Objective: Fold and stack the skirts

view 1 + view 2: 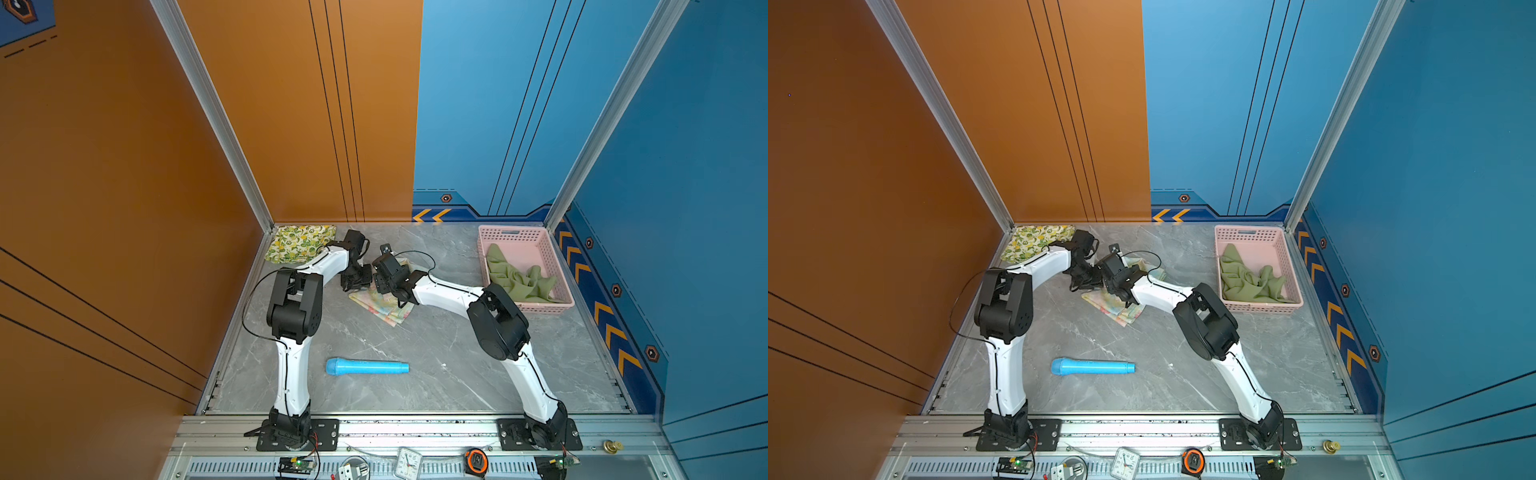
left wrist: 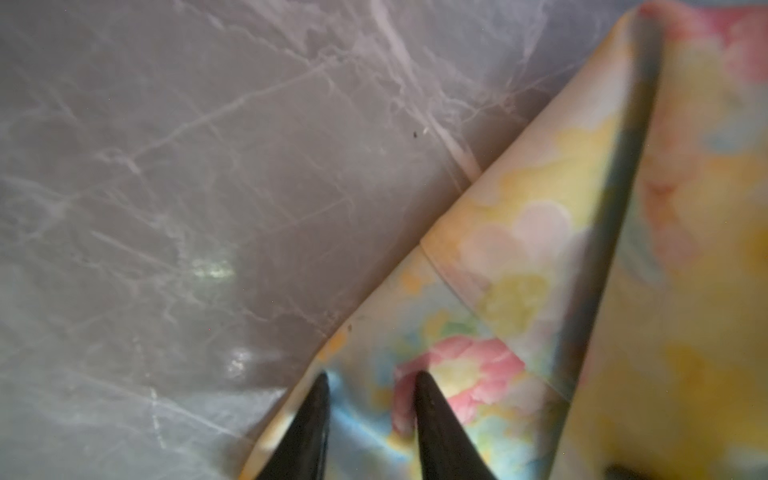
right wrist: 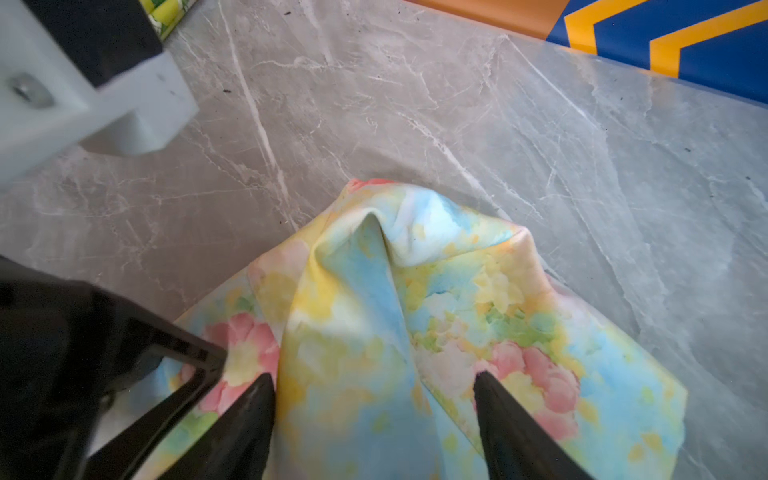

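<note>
The pastel skirt lies at a slant with a raised fold (image 3: 356,276), so the robot's right gripper should move back to the skirt's far edge (image 3: 374,188) and help turn the skirt square.
The pastel skirt (image 1: 386,311) (image 1: 1119,311) lies partly folded on the marble table, mid-back, under both wrists. My left gripper (image 2: 372,378) (image 1: 355,283) rests on its edge, jaws narrowed but still apart, with a ridge of the cloth (image 2: 519,257) between them. My right gripper (image 3: 374,382) (image 1: 384,287) stands open and wide over a raised fold of the same skirt (image 3: 415,257), close beside the left gripper. The lemon-print skirt (image 1: 301,243) (image 1: 1034,241) lies folded flat in the back left corner. The olive skirt (image 1: 519,279) (image 1: 1250,279) sits crumpled in the pink basket.
The pink lattice basket (image 1: 544,308) (image 1: 1262,308) stands at the back right against the blue wall. A blue cylinder (image 1: 365,367) (image 1: 1092,368) lies on its side near the table's front. Walls close in the left, back and right sides.
</note>
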Tool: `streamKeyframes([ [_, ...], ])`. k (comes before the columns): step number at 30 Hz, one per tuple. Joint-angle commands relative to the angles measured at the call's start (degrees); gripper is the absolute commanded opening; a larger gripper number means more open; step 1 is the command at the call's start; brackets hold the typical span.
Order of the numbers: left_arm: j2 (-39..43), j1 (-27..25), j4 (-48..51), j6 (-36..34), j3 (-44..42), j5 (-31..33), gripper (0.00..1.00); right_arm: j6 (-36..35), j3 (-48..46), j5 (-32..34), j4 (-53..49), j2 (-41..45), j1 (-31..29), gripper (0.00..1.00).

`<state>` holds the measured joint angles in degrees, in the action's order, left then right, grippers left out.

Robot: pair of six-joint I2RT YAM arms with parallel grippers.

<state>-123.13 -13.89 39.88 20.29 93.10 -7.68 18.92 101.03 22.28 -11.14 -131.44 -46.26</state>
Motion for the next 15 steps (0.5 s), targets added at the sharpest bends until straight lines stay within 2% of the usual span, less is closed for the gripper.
streamKeyframes([
  [1,-3.2,0.3,2.1,-0.8,-1.6,1.9,0.25,2.2,1.5,4.5,-1.3,-2.0,-0.1,0.77],
  [5,-3.8,0.5,2.6,-1.0,-1.9,2.6,0.14,2.8,0.9,5.6,-1.3,-1.5,1.3,0.77],
  [9,-4.4,0.8,2.8,-1.1,-2.2,2.8,0.08,2.8,-3.8,6.2,-1.3,1.8,3.7,0.77],
  [12,-5.0,0.7,2.9,-1.1,-2.2,2.6,0.05,2.5,-9.3,6.1,0.2,6.2,5.6,0.77],
  [15,-5.5,0.5,2.9,-1.1,-2.1,2.4,0.05,2.4,-14.0,4.8,0.9,10.0,10.3,0.77],
])
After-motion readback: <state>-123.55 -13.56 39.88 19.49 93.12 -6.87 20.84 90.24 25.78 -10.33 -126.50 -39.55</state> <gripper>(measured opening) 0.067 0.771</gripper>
